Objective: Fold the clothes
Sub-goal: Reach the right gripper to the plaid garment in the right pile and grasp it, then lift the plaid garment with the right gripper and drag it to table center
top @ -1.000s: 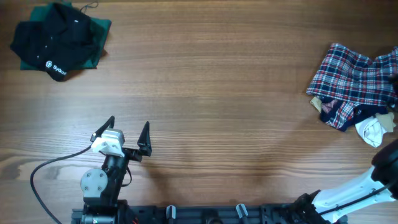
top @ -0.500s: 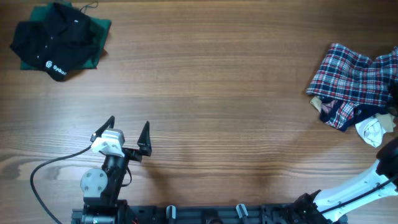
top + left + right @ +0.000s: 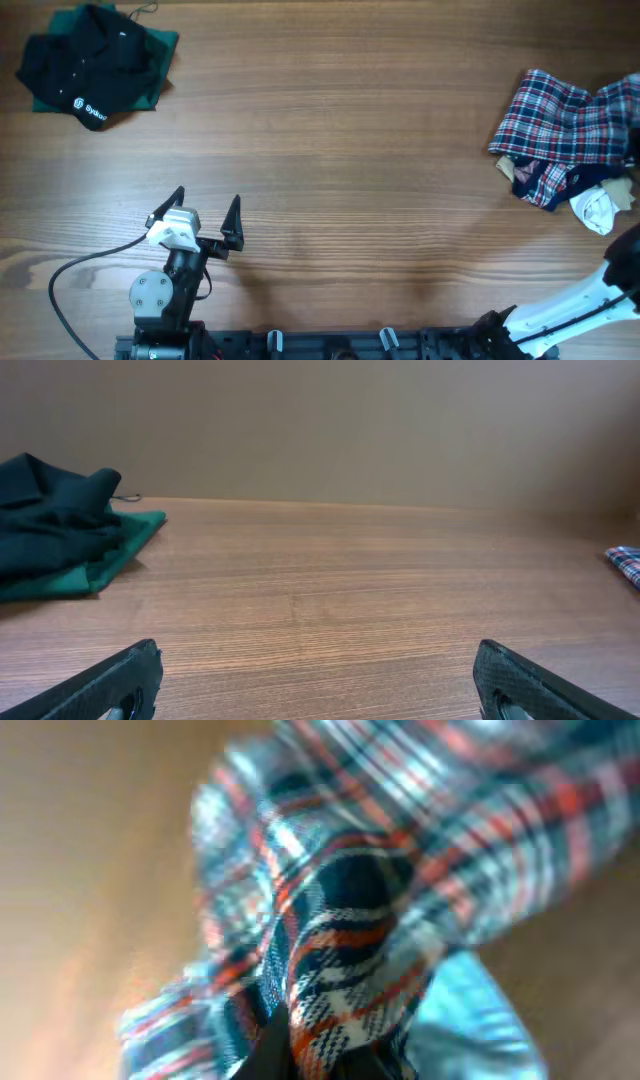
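A fold of the plaid cloth [image 3: 345, 935] is pinched in my right gripper and the middle wood [image 3: 330, 140] is clear, so I keep carrying until the cloth lies there.
The plaid clothes [image 3: 560, 130] lie crumpled at the table's far right edge, red, navy and white, with a navy trimmed part and a white piece [image 3: 597, 210] at the near side. The right wrist view is filled by the plaid cloth [image 3: 340, 920], blurred, with a fold of it pinched between my right gripper [image 3: 320, 1055], which is shut on it. My left gripper [image 3: 207, 200] stands open high over bare wood at the near left, far from the plaid; its fingers [image 3: 110, 685] hold nothing. A corner of plaid [image 3: 625, 563] shows at the right of the left wrist view.
A black shirt [image 3: 95, 65] lies heaped on a green garment [image 3: 160, 45] at the far left corner, also in the left wrist view [image 3: 55, 525]. The right arm's white link [image 3: 560, 315] crosses the near right corner. A black cable [image 3: 70, 280] loops near the left arm's base.
My right gripper has closed on a fold of the plaid cloth. The plaid heap has shifted slightly left and bunched. The left arm has not moved.
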{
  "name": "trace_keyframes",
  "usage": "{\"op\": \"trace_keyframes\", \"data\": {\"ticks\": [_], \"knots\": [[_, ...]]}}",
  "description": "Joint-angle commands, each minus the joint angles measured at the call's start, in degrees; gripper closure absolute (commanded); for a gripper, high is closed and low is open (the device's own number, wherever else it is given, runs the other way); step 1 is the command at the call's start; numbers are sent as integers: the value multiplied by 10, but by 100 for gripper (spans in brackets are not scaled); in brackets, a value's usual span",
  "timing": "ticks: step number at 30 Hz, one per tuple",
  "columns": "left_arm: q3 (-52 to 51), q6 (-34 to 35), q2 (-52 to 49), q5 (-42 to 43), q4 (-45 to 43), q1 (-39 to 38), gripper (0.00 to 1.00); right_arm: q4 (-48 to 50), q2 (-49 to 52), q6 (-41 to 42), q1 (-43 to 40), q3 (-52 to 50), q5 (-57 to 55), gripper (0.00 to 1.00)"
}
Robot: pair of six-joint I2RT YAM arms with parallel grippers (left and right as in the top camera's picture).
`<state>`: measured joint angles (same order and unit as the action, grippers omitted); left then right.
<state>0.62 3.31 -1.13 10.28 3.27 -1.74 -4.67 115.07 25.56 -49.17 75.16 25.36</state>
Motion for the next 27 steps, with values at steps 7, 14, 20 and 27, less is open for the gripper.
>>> {"op": "trace_keyframes", "data": {"ticks": [7,14,20,27], "knots": [[-3,0,2,-5,2,4,0,-7,-285,38,117,11,126,96],[-3,0,2,-5,2,4,0,-83,-301,40,290,11,109,96],[-3,0,2,-5,2,4,0,-113,-297,34,446,11,70,96],[-3,0,2,-5,2,4,0,-72,-224,73,648,11,-63,95]]}}
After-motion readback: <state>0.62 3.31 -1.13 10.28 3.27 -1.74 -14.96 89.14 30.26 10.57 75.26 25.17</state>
